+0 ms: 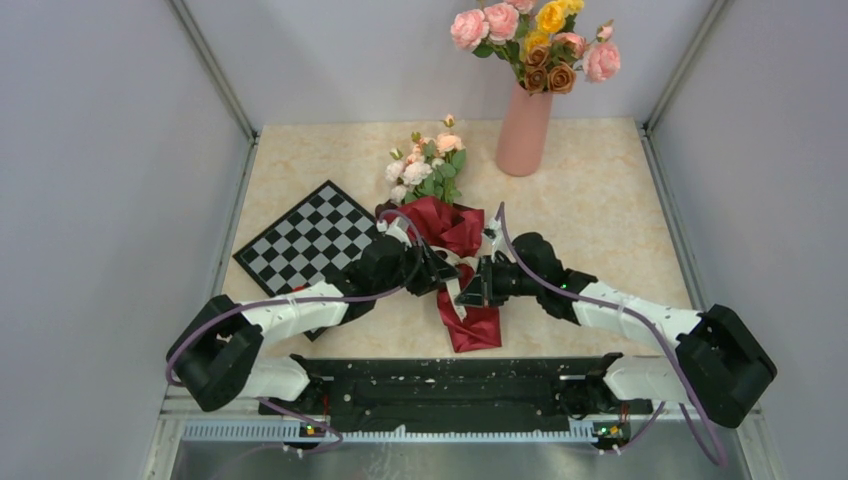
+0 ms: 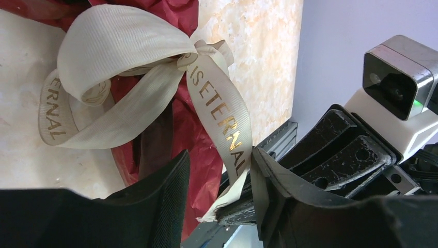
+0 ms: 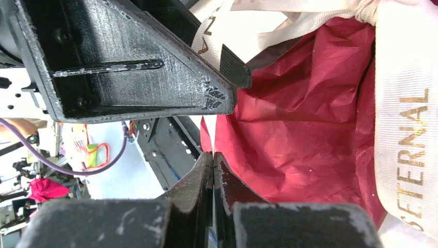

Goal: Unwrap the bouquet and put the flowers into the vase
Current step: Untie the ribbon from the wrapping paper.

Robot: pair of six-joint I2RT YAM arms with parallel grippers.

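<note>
The ribbon's tail (image 2: 222, 111) is in my right gripper and keeps it from the bow's lettered loop (image 3: 405, 121), so my left gripper should take the tail and my right gripper should take the loop.
The bouquet lies mid-table, its flowers (image 1: 425, 165) pointing away from me and its dark red paper (image 1: 452, 228) trailing towards the arms. A cream ribbon (image 2: 124, 57) with gold letters is tied in a bow round the paper (image 2: 181, 15). My left gripper (image 2: 219, 155) (image 1: 443, 272) stands open, and the ribbon's tail hangs down against its right finger (image 2: 279, 191). My right gripper (image 3: 213, 156) (image 1: 468, 288) is shut on the end of that tail, close beside the left one. The salmon-pink vase (image 1: 523, 135) stands at the back right.
Larger pink, yellow and brown roses (image 1: 530, 40) fill the vase. A black-and-white chessboard (image 1: 305, 240) lies left of the bouquet, partly under my left arm. Grey walls enclose the table on three sides.
</note>
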